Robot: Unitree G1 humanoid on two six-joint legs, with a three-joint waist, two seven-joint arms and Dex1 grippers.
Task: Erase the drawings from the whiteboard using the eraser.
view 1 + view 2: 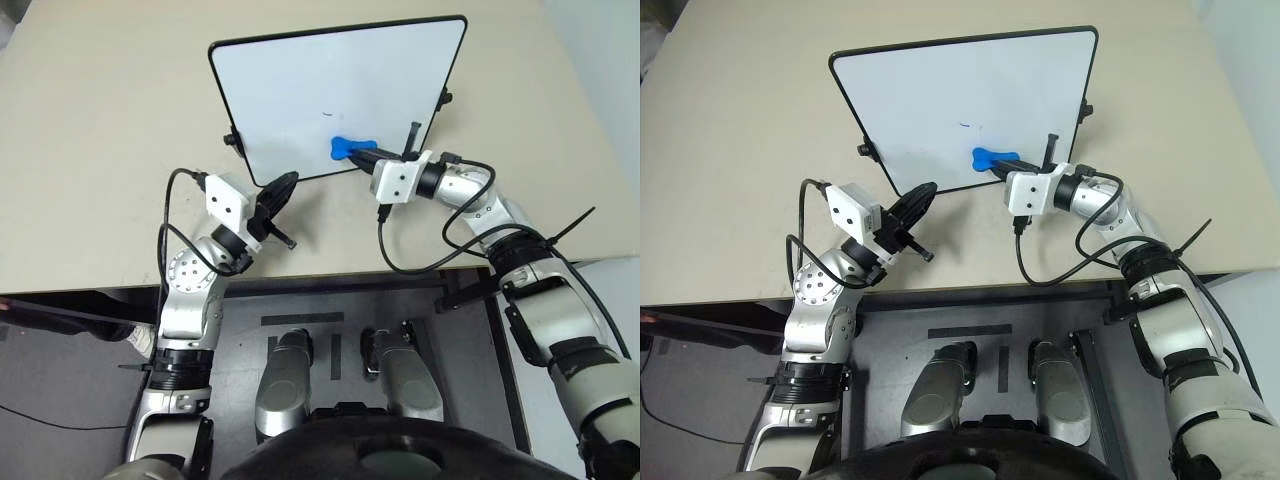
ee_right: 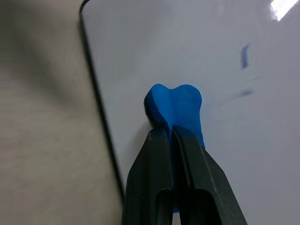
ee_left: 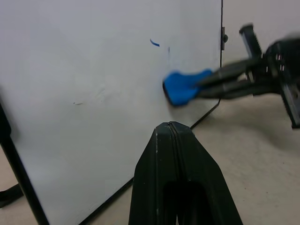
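Observation:
I can see the eraser (image 1: pixel 344 148) by the whiteboard's near edge and a short blue stroke still left farther in, so I should use my right gripper to push the eraser back over that stroke (image 1: pixel 327 114).
The whiteboard (image 1: pixel 300 80) stands tilted on the beige table, white with a thin black frame. A small remnant of the blue drawings (image 1: pixel 327 114) sits near its middle, seen also as a short stroke (image 3: pixel 154 43) in the left wrist view. My right gripper (image 1: pixel 358 150) is shut on the blue eraser (image 1: pixel 343 148), which rests against the board's surface just short of the marks (image 2: pixel 244 56) and close to the near edge. My left gripper (image 1: pixel 290 180) is shut with nothing in it, its tip at the board's near left corner.
Black knobs (image 1: pixel 233 140) stick out from the board's sides. The beige table (image 1: pixel 100 150) spreads wide to the left and behind the board. Its front edge (image 1: pixel 330 275) runs just under both wrists. Black cables (image 1: pixel 400 262) loop off the right wrist.

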